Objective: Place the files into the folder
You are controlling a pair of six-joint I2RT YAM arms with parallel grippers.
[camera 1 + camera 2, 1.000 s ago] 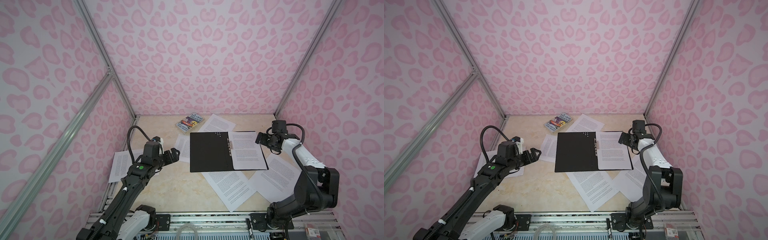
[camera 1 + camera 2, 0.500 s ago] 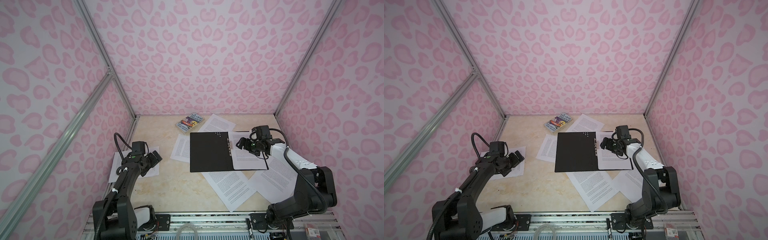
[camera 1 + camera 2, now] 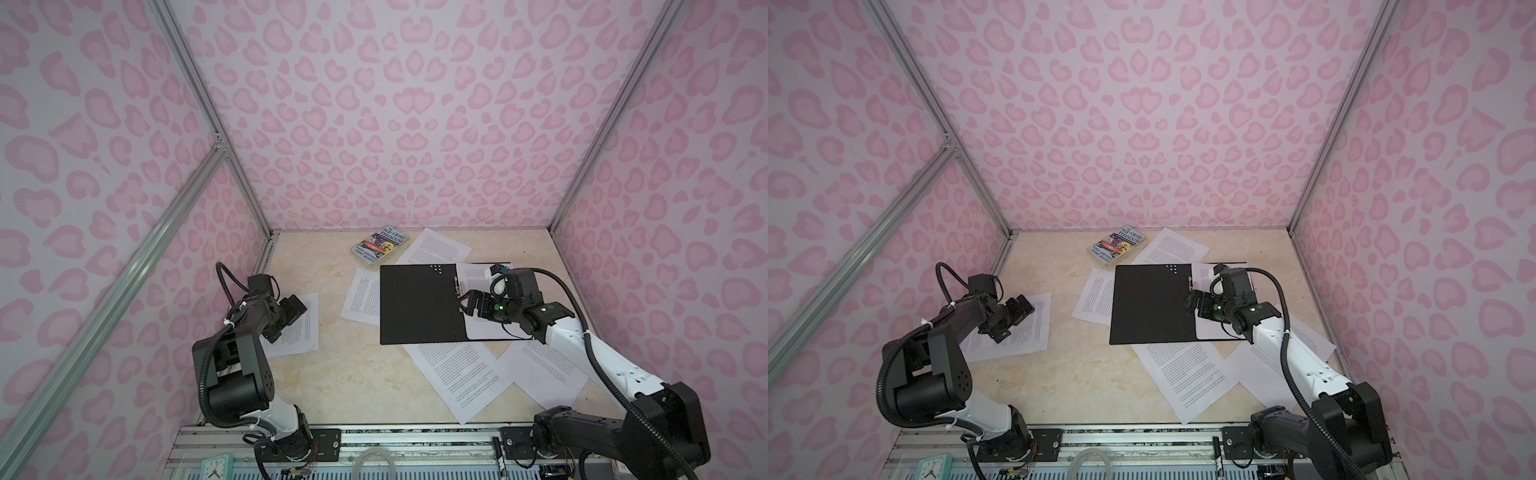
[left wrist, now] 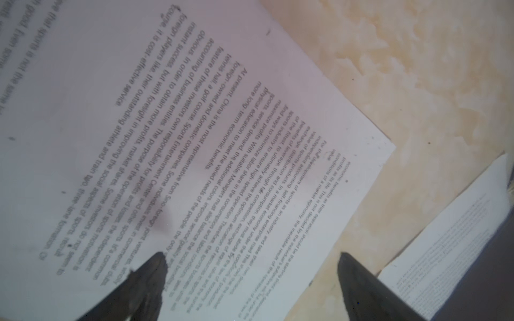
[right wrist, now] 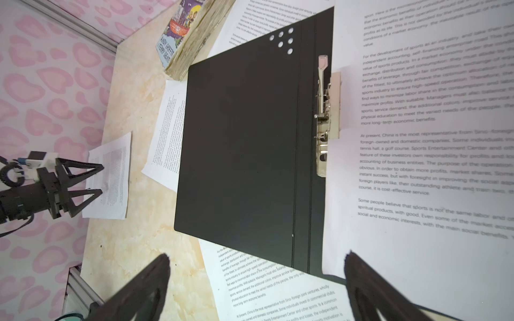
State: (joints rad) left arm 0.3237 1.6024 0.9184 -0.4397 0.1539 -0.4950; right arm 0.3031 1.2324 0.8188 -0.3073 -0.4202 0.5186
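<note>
The file (image 3: pixel 304 333) under my left gripper is a long way from the folder and my right gripper, so next my left gripper slides it over to the folder's edge (image 3: pixel 381 312) first.
The folder (image 3: pixel 417 307) (image 3: pixel 1148 309) lies open in mid-table, black inside, with a metal clip (image 5: pixel 322 111) on its spine. One printed sheet (image 5: pixel 417 166) rests on its right half. More sheets lie loose around it: at the far left (image 3: pixel 301 332), against its left edge (image 3: pixel 361 299), behind it (image 3: pixel 440 249) and in front (image 3: pixel 457 374). My left gripper (image 3: pixel 297 309) (image 4: pixel 253 258) hovers open over the far-left sheet (image 4: pixel 194 139). Above the spine, my right gripper (image 3: pixel 463 305) (image 5: pixel 256 258) is open and holds nothing.
A colourful paperback book (image 3: pixel 380 248) (image 5: pixel 189 36) lies at the back, just behind the folder's left corner. Another sheet (image 3: pixel 544 370) lies under the right arm. Pink patterned walls close in three sides, and a metal rail (image 3: pixel 374 436) runs along the front.
My left arm drew back leftward from the sheet beside the folder to the far-left sheet. My right gripper moved left from the folder's right edge to over its spine.
</note>
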